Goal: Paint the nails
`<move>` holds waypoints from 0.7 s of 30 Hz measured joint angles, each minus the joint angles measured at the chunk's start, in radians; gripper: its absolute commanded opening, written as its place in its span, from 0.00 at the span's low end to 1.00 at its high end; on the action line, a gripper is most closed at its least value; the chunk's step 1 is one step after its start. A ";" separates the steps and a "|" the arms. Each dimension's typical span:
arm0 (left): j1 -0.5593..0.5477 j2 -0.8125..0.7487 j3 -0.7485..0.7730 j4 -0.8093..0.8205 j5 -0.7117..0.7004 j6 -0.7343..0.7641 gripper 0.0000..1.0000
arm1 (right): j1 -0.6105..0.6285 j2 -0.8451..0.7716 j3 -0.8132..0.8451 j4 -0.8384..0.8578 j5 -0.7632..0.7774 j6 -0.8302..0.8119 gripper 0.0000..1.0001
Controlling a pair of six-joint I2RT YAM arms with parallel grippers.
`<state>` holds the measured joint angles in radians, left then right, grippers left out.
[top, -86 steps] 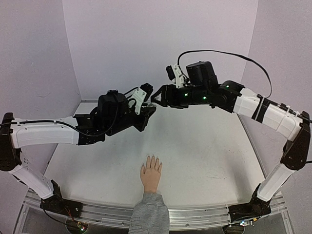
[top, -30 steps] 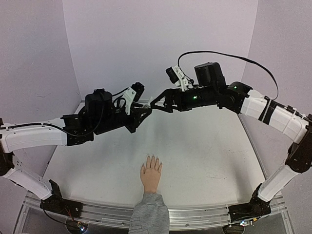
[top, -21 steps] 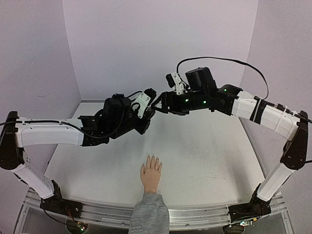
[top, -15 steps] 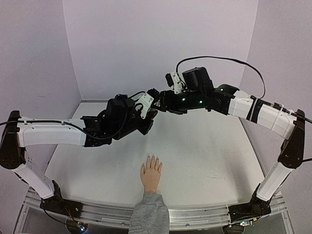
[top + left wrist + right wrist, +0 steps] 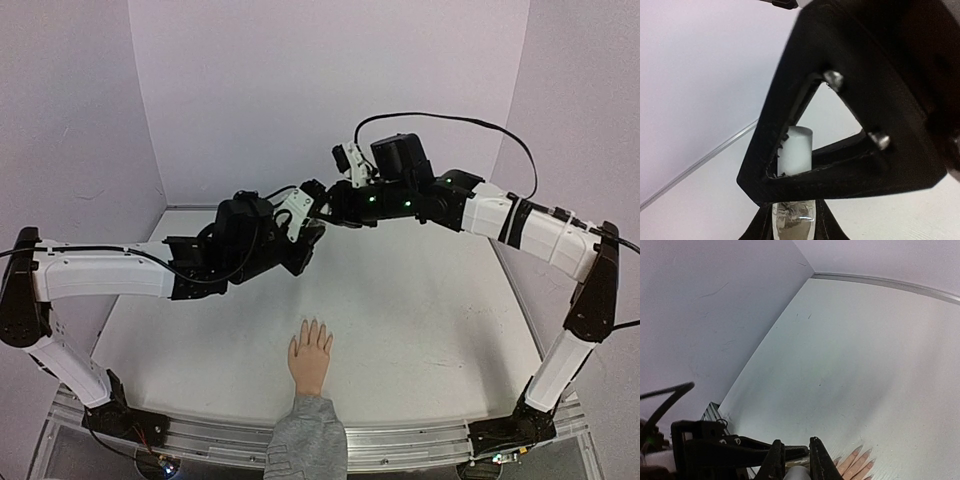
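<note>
The cap sits on the bottle (image 5: 794,207) with my left gripper rolled over, so my right gripper should open, let the bottle turn back and retake the cap (image 5: 796,152).
A small flesh-coloured hand (image 5: 310,360) with a grey sleeve cuff (image 5: 306,438) lies palm down near the table's front edge. Its pale nails (image 5: 313,325) point away from me; the fingers (image 5: 856,463) also show in the right wrist view. High above the table's middle, my left gripper (image 5: 311,232) is shut on a small clear bottle (image 5: 792,222). My right gripper (image 5: 796,460) meets it from the right, shut on the bottle's whitish cap (image 5: 796,150). Both grippers are well above and behind the hand.
Lilac walls (image 5: 300,90) close in the back and both sides of the white table (image 5: 430,310). A metal rail (image 5: 420,440) runs along the front edge. A black cable (image 5: 450,118) loops above the right arm.
The right gripper has gone from open to shut around the bottle's cap. Both arms drew closer together; the right one shifted left. The hand has not moved.
</note>
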<state>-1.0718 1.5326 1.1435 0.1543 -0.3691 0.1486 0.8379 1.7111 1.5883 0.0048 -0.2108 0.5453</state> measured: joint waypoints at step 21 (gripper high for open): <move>0.301 -0.186 -0.064 -0.014 0.999 -0.298 0.00 | -0.021 -0.099 -0.062 -0.001 -0.452 -0.425 0.98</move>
<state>-0.7712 1.3464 1.0798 0.1402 0.6296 -0.1493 0.8169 1.6119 1.5261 0.0040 -0.6632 0.1207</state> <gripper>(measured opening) 0.218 0.968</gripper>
